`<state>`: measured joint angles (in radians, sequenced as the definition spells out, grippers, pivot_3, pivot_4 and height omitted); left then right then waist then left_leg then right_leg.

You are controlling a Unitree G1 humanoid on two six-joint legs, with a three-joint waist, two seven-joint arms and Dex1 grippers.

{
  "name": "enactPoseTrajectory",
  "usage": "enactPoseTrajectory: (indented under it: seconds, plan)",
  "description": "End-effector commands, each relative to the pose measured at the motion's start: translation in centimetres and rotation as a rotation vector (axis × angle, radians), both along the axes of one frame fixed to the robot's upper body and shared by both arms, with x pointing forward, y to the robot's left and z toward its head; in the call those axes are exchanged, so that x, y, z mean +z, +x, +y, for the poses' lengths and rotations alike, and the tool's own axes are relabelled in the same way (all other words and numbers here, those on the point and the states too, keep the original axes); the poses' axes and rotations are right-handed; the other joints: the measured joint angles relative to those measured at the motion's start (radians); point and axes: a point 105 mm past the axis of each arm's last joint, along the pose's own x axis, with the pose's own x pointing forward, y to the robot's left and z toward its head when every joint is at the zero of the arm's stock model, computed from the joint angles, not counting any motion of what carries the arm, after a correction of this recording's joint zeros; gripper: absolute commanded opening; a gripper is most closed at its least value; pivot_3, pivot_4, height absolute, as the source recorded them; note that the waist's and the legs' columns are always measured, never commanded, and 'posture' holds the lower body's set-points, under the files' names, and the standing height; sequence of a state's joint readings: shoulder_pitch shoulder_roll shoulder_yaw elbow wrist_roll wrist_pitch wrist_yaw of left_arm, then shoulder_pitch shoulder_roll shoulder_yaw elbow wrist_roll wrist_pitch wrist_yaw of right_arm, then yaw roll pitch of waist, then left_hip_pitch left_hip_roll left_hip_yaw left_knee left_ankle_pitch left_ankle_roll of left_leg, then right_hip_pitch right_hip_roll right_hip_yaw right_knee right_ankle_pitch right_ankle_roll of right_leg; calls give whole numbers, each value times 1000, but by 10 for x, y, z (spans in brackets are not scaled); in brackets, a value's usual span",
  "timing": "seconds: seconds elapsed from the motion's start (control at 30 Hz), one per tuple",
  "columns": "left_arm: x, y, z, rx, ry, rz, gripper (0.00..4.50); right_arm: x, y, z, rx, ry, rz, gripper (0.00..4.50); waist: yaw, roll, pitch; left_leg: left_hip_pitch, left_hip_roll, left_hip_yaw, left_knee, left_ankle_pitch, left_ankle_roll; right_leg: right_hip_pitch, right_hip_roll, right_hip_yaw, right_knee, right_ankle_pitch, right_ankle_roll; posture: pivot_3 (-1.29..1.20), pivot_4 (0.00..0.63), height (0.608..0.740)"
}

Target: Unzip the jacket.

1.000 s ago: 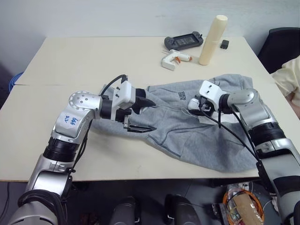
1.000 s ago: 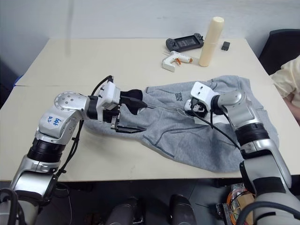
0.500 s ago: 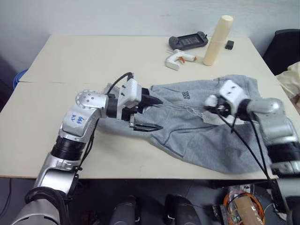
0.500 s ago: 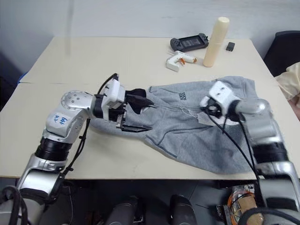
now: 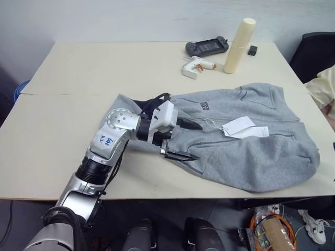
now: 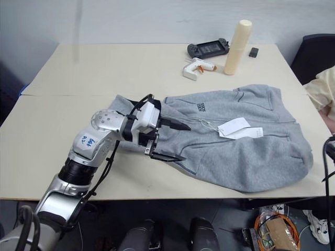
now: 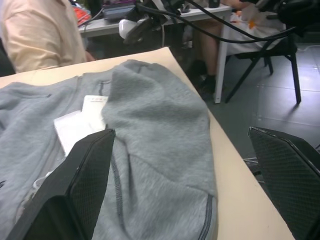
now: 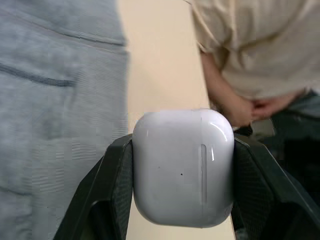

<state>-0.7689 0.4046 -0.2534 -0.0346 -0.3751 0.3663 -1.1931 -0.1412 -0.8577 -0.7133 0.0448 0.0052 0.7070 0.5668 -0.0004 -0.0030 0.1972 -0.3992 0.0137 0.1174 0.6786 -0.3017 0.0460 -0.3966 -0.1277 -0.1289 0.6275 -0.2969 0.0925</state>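
Note:
The white case (image 8: 183, 167) fills the robot's right gripper, so that right gripper should put the case down next to the jacket before it takes the jacket's near corner (image 5: 308, 170).
The grey hooded jacket (image 5: 251, 151) lies spread over the near right of the table (image 5: 104, 68), with its dark logo (image 5: 204, 106) and white paper tags (image 5: 238, 127) facing up. My left gripper (image 5: 196, 142) hovers open over the jacket's chest, pointing right toward the tags, with nothing between its fingers (image 7: 85, 190). The left wrist view looks across the jacket (image 7: 155, 130) and the tags (image 7: 82, 122). In the right wrist view my right gripper (image 8: 182, 145) is shut on a small white rounded case (image 8: 182, 170), beside the jacket's edge (image 8: 55, 100).
At the table's far side lie a white glue gun (image 5: 196, 65), a cream cylinder (image 5: 238, 44), a dark game controller (image 5: 207, 47) and a small black block (image 5: 253, 50). A person in a pale yellow shirt (image 8: 250, 45) sits at the right edge beside a black chair (image 5: 316, 47).
My right arm has swung off the jacket's middle to the right and left the head views, baring the tags. The left gripper has moved right over the jacket and stayed open.

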Motion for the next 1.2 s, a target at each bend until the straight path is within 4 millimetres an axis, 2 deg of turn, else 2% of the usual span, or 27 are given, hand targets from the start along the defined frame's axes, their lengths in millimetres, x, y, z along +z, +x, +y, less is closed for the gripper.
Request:
enactPoseTrajectory:
  seconds: [0.03, 0.1, 0.13, 0.27, 0.3, 0.37, 0.43, 0.57, 0.6, 0.7, 0.73, 0.77, 0.83, 0.9, 1.03, 1.2]
  plan:
    - [5, -8, 5, 0, -15, -26, 4500, 9, -4, -29, -139, 41, -68, 2334, -2, 1, 0, 0, 0, 0, 0, 0, 0, 0, 0, 0, 0, 0, 0, 0, 150, 740]
    - [3, -8, 7, 15, -14, -17, 4500, -2, 3, -38, -168, 104, -93, 2334, -1, 1, 0, 1, 0, 0, -1, 0, 0, 0, 0, 1, 0, 0, 0, 0, 150, 740]
    - [2, -9, 8, 20, -15, -14, 4500, -6, 8, -38, -169, 145, -106, 3058, -1, 1, 0, 0, 0, 0, 0, 0, 0, 0, 0, 0, 0, 0, 0, 0, 150, 740]
    - [2, -9, 8, 32, -15, -11, 4500, -33, 21, -36, -171, 272, -82, 4362, 3, 1, 0, 0, -1, 0, 0, 0, 0, 0, 0, 0, 0, 0, 0, 0, 150, 740]
    - [3, -9, 8, 34, -15, -11, 4500, -38, 22, -36, -178, 298, -80, 4464, 3, 1, 0, 0, -1, 0, 0, 0, 0, 0, 0, 0, 0, 0, 0, 0, 150, 740]
    - [4, -8, 8, 41, -16, -10, 4500, -44, 23, -36, -189, 339, -84, 4464, 5, 1, 0, 0, -1, 0, 0, 0, 0, 1, 0, 0, 0, 0, 0, 0, 150, 740]
    - [5, -8, 9, 48, -14, -11, 4500, -42, 19, -38, -184, 318, -82, 4464, 7, 2, 0, 0, -1, 0, 0, 0, 0, 1, 0, 0, 0, 0, 0, 0, 150, 740]
    - [5, -4, 13, 72, -9, -13, 4500, -12, 9, -30, -66, 163, -70, 4464, 9, 3, 0, -1, -1, 0, 0, 0, 0, 1, -1, 0, -1, 0, 0, 0, 150, 740]
    - [5, -3, 14, 77, -7, -15, 4500, -6, 7, -24, -17, 128, -57, 4464, 9, 3, 0, -1, -1, 0, 0, 0, 0, 0, -1, 0, -1, 0, 0, 0, 150, 740]
    - [-3, 0, 22, 86, 41, -36, 4500, 17, -2, 22, 276, 29, 11, 4464, 6, 6, 0, 0, -1, 0, 0, 0, 1, 1, -1, 1, -1, 0, 1, 0, 150, 740]
    - [-6, 0, 24, 86, 54, -42, 4500, 20, -5, 33, 337, 18, 29, 4464, 8, 6, 0, 0, 0, 0, -1, 0, 0, 1, -2, 1, -2, 0, 1, 0, 150, 740]
    - [-12, 1, 28, 82, 91, -65, 4500, 22, -11, 52, 457, -35, 82, 4464, 10, 6, -1, 0, 1, -1, -1, 0, -1, 1, -1, 1, -2, 0, 0, 0, 150, 740]
    - [-23, 3, 35, 70, 154, -101, 4500, 16, -24, 84, 660, -144, 213, 4464, 16, 6, -1, 1, 0, 0, -2, 0, -1, 1, 2, 1, -2, 0, 0, 0, 150, 740]
    - [-31, 7, 41, 66, 204, -133, 4500, 5, -37, 100, 797, -228, 326, 4464, 22, 5, 0, 3, 0, 1, -3, -1, -1, 2, 3, 2, -6, 0, 0, 0, 150, 740]
    - [-48, 21, 46, 54, 308, -222, 4500, -12, -47, 103, 904, -383, 463, 4464, 31, 4, 0, 6, -2, 1, -2, -3, 2, 5, 0, 2, -7, 0, 1, 0, 150, 740]
    - [-56, 38, 40, 41, 343, -277, 4500, -29, -49, 101, 997, -489, 564, 4464, 32, 3, 1, 4, -2, 1, -1, -4, 3, 4, -4, 2, -8, 1, 1, 0, 150, 740]
